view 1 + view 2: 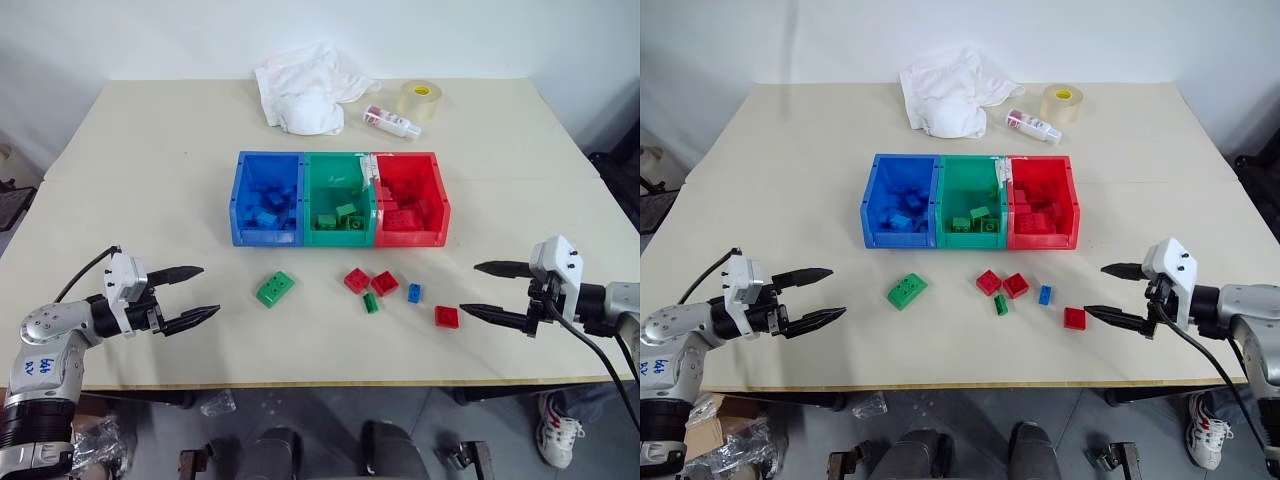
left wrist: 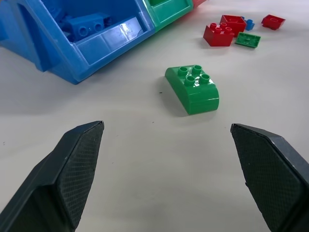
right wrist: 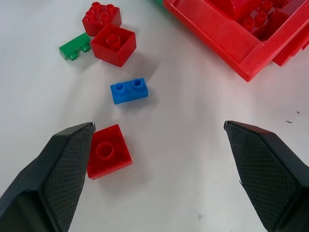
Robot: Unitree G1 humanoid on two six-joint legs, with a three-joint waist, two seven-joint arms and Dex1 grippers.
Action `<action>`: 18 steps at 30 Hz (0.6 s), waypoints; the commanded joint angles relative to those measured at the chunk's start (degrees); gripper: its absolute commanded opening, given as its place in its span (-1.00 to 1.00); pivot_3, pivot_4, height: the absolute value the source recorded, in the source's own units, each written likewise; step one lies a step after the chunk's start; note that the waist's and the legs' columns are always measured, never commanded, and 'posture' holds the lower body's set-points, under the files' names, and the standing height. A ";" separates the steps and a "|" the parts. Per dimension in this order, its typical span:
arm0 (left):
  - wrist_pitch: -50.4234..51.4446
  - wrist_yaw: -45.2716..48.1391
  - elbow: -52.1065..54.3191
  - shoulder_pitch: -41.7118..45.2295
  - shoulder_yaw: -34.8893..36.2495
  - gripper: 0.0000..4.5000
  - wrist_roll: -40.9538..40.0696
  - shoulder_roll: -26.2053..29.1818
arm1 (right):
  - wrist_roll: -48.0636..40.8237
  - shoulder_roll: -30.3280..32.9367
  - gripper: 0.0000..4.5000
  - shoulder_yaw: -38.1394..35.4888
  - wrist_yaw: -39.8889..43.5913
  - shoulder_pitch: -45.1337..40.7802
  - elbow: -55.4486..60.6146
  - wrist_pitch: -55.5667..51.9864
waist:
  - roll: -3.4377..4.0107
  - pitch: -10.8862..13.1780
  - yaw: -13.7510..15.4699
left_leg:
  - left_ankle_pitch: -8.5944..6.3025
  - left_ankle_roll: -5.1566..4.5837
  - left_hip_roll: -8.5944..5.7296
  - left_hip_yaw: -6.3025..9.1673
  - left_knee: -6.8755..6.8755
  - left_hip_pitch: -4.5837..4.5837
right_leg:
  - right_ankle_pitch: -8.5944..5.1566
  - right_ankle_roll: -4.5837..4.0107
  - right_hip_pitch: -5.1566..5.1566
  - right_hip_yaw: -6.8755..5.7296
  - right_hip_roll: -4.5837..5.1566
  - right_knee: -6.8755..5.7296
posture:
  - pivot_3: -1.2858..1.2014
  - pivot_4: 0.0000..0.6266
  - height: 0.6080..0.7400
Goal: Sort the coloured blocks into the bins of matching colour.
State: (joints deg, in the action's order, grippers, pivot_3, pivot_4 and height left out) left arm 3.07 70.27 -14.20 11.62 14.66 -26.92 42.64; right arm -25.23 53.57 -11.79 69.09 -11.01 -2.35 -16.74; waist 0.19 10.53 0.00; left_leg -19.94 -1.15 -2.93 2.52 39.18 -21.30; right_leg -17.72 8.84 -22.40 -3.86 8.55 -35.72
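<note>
The nearest red brick point(image 3: 109, 152) is ahead of the lower finger of the robot's right gripper, so the robot should move toward the table's front edge and straddle the brick point(image 1: 446, 317) before the gripper closes.
Three joined bins stand mid-table: blue point(image 1: 262, 165), green point(image 1: 333, 165), red point(image 1: 412, 162), each with bricks of its own colour inside. Loose on the table in front of them lie a rounded green brick point(image 1: 274, 289), two red bricks point(image 1: 357, 280) point(image 1: 385, 284), a small green brick point(image 1: 371, 303), a small blue brick point(image 1: 414, 293) and a red brick point(image 1: 447, 317). My left gripper point(image 1: 192, 295) hovers open at the left, empty, pointing toward the rounded green brick point(image 2: 193, 89). My right gripper point(image 1: 485, 292) is open at the right, empty, with the nearest red brick point(image 3: 108, 151) just beside its lower finger.
A crumpled white cloth point(image 1: 305, 87), a small pink-and-white bottle point(image 1: 391, 122) and a roll of clear tape point(image 1: 420, 99) lie at the table's far side. The table's front edge point(image 1: 330, 382) runs just below both grippers.
</note>
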 commanded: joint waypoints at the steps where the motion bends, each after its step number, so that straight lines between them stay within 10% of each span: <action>1: -0.27 0.68 1.59 0.50 0.24 0.99 -0.80 0.06 | -1.00 -0.17 1.00 -1.90 -0.58 -1.00 1.21 0.38 | 0.00 0.00 -0.02 | 0.00 0.00 0.00 0.00 0.00 0.00 | 0.00 0.00 0.00 0.00 0.00 0.00 | 0.03 -0.52 1.00; 18: -0.66 1.09 -2.20 2.98 -1.55 0.99 1.70 -0.89 | 1.46 7.36 1.00 -13.94 -1.32 18.17 6.40 -5.32 | 0.00 0.00 1.05 | 0.00 -0.01 -0.02 -0.06 0.00 0.00 | 0.00 0.00 0.04 -0.01 0.00 0.06 | 0.03 -0.52 1.00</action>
State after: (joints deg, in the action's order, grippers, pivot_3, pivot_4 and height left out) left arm 3.46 70.64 -16.57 14.66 12.72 -25.47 40.71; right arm -23.72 60.13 -22.42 66.97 5.91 2.10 -22.53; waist 0.20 10.53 1.06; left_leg -19.94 -1.16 -2.93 2.43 39.18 -21.30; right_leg -17.72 8.85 -22.37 -3.87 8.54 -35.64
